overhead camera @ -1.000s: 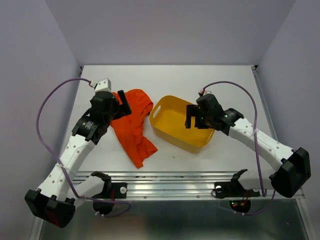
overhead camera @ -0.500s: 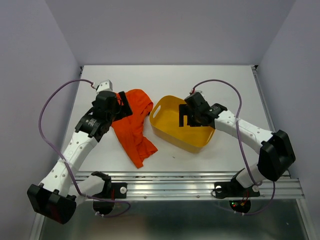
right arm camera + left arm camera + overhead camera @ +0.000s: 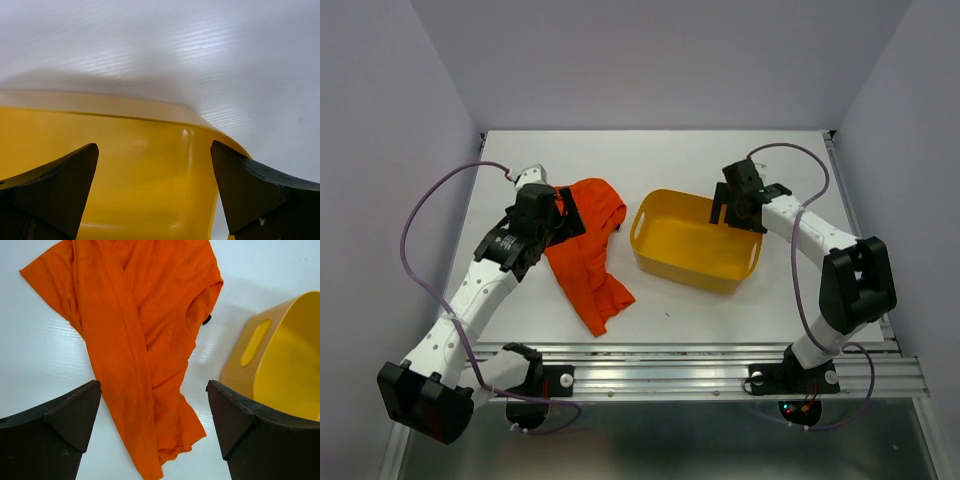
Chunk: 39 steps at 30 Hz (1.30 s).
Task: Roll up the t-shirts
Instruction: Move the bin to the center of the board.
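I need to move the yellow tub out of the way with my right gripper first, because it stands close beside the crumpled t-shirt. Then I should take the t-shirt's edge that faces the tub.
The t-shirt is bright orange-red and lies crumpled in a long, loosely folded strip on the white table, left of the yellow tub. My left gripper hovers open over the shirt's upper left part. In the left wrist view the t-shirt spreads below the open left gripper, which holds nothing. My right gripper is open at the tub's far right corner. In the right wrist view the right gripper is spread wide, with only the tub's wall in front of it.
The tub's handle slot faces the shirt. The table's near edge is a metal rail with both arm bases. Purple cables loop from each arm. Grey walls close in the table at the back and both sides.
My right arm has swung from over the tub's inside to its far right corner. The tub has turned and slid a little right. The left gripper has barely moved.
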Tool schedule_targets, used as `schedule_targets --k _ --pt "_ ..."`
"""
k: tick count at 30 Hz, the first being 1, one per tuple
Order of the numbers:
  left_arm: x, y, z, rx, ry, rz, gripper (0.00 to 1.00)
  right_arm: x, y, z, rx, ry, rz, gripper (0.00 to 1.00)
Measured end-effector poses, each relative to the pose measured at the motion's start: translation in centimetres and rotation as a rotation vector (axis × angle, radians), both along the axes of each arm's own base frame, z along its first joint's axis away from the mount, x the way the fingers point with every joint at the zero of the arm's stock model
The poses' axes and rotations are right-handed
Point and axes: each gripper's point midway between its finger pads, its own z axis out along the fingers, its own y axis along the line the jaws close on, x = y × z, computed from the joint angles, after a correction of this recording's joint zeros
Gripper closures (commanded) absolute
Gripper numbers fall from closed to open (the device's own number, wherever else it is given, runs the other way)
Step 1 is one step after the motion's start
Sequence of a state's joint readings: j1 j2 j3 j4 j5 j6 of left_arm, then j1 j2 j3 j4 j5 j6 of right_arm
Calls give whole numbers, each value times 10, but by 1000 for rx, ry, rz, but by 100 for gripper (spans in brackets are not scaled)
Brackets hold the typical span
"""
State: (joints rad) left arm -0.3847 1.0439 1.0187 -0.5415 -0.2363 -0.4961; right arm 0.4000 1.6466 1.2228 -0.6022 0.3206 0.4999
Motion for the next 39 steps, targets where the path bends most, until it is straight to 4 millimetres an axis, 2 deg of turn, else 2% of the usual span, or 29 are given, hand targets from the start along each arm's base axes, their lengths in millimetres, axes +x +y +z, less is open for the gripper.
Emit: schedule_targets --k 3,8,13,17,21,27,31,35,39 --pt "-1 0 -5 3 10 0 1 14 -30 7 -28 -25 -74 0" --pt "-3 0 -8 4 19 -4 1 39 -63 18 -74 -62 -155 0" --pt "-3 0 -8 4 22 -6 1 53 -93 12 -110 -50 -221 0" --pt "-3 0 -9 4 23 -6 1 52 -127 1 -115 -18 -307 0" --pt "-4 0 -13 9 33 -7 1 51 -151 0 -126 -14 -372 0" --pt "-2 -1 -23 21 65 -7 1 46 -160 -1 -156 -13 -405 0" --pt "-1 -2 -34 31 99 -9 1 43 -175 0 -146 -11 -452 0" --pt "-6 -2 -53 40 151 -13 1 35 -200 -1 -159 4 -522 0" --pt "-15 -1 -76 49 212 -13 2 29 -208 0 -179 17 -548 0"
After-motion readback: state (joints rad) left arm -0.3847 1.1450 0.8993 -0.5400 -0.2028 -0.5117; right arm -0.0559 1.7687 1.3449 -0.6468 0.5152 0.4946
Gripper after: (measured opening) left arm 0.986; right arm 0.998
